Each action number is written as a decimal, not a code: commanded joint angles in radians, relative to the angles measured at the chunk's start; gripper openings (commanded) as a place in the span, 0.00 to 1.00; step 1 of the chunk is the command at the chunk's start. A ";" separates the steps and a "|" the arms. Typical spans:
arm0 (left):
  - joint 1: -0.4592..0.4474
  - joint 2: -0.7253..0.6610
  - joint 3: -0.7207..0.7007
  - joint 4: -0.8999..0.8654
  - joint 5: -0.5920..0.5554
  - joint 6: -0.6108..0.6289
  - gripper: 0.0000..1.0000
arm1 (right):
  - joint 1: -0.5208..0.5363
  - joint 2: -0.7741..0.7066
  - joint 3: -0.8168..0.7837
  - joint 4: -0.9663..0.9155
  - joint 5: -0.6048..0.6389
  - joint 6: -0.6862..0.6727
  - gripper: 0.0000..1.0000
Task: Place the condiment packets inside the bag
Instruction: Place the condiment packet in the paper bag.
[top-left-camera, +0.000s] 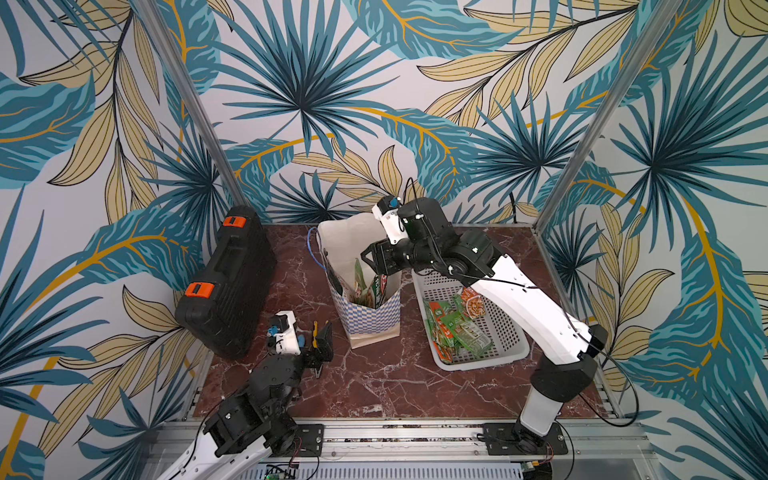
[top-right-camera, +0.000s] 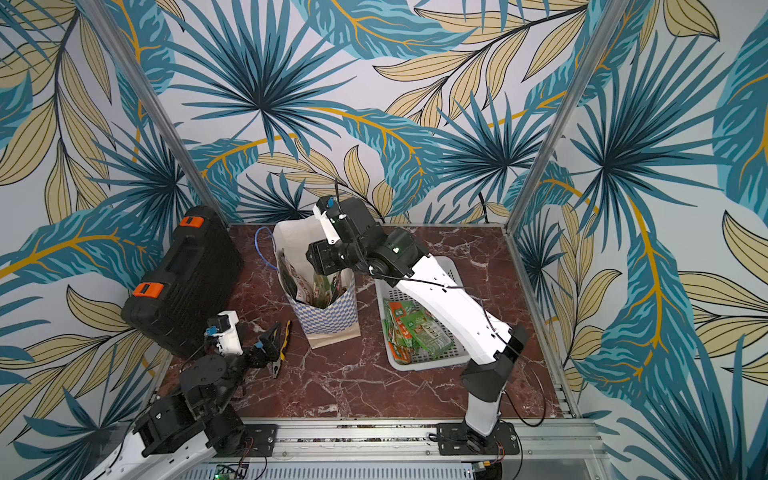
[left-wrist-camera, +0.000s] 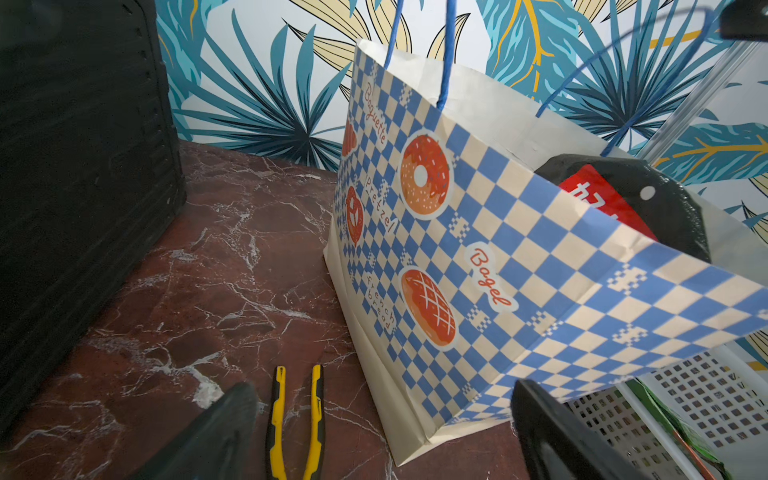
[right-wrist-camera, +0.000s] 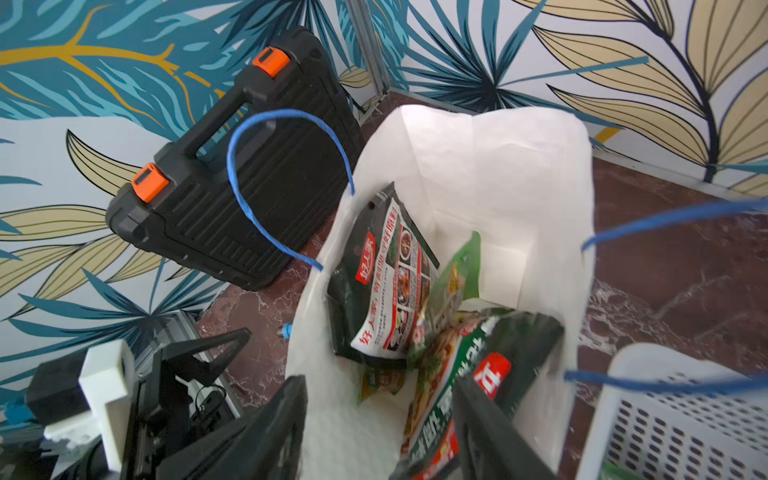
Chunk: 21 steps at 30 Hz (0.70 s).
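The dark packets are resting inside the bag, so my open right gripper keeps going to the white basket and closes on a green-orange packet.
The bag stands upright mid-table, cream with a blue checkered band, and its mouth gapes. Two dark condiment packets and a smaller green one lean inside it. More green-orange packets lie in the white basket. My right gripper hangs over the bag's mouth, open, with one dark packet resting loose beside one finger. The left gripper sits low on the table, left of the bag, open and holding nothing.
Yellow-handled pliers lie on the marble table between the left gripper's fingers. A black tool case leans at the far left. The basket stands just right of the bag. Blue cord handles stick out from the bag.
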 joint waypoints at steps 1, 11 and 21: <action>-0.001 0.001 -0.028 0.029 0.025 0.020 1.00 | 0.000 -0.130 -0.127 0.002 0.068 -0.028 0.63; -0.002 0.001 -0.038 0.058 0.063 0.031 1.00 | -0.001 -0.426 -0.661 0.094 0.245 0.014 0.63; -0.001 0.001 -0.041 0.059 0.059 0.033 1.00 | -0.019 -0.481 -0.956 0.084 0.418 0.085 0.52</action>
